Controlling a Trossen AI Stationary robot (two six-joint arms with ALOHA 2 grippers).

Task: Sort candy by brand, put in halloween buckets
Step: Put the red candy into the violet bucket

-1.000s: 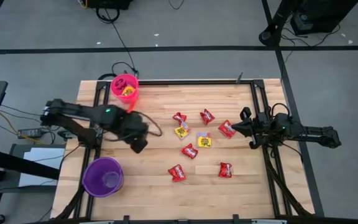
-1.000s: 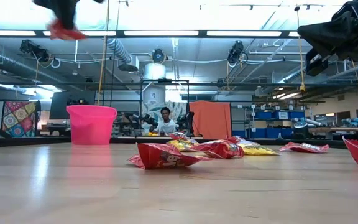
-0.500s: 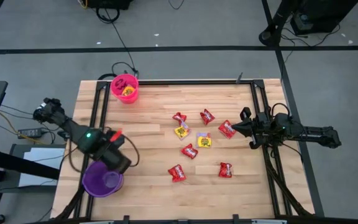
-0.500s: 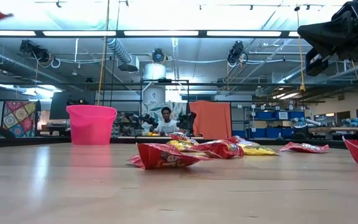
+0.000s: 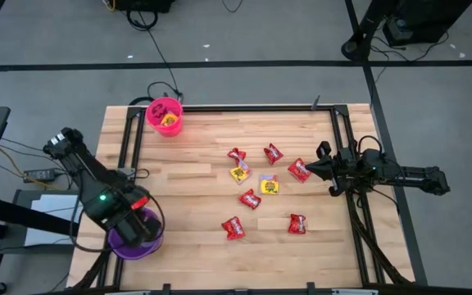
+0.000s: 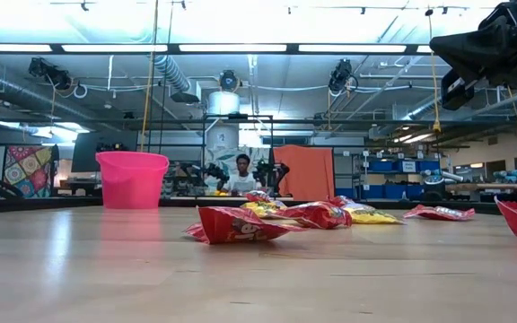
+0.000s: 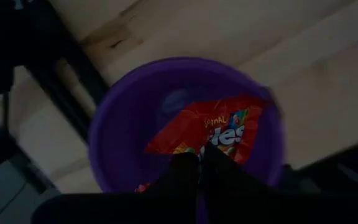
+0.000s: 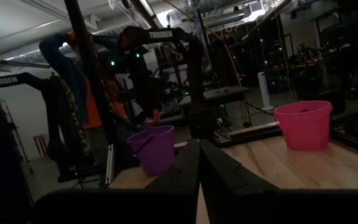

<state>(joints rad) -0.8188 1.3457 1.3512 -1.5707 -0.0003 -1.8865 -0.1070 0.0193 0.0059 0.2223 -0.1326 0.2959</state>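
Note:
The red packet (image 7: 213,127) still hangs above the purple bucket's rim, so my left gripper should keep going down until the packet is inside the bucket's opening (image 7: 145,118), then release.
The purple bucket (image 5: 151,243) stands near the table's near left corner. My left gripper (image 5: 134,229) hangs straight above it, shut on a red candy packet (image 7: 211,132) over the bucket's mouth (image 7: 124,112). The pink bucket (image 5: 165,115) stands at the far left with a yellow packet inside. Several red packets (image 5: 250,199) and two yellow ones (image 5: 239,173) lie flat mid-table. My right gripper (image 5: 318,166) waits shut at the table's right edge, off the wood. My left gripper pinches the red packet by the edge nearest the fingers (image 7: 194,151), between its two fingers. The fingers come from above, pointing down. The packet hangs below them, clear of the table, over the purple bucket's opening.
A black metal frame (image 5: 129,147) runs along the table's left and right sides. The loose packets (image 6: 239,224) lie between the two arms, right of centre. A person sits in the room beyond the far edge (image 6: 238,175). Bare wood lies between the buckets.
My left gripper has carried the red packet from left of the table's middle toward the near left corner and a little down, rolling its wrist. It now hangs over the purple bucket, still shut on the packet.

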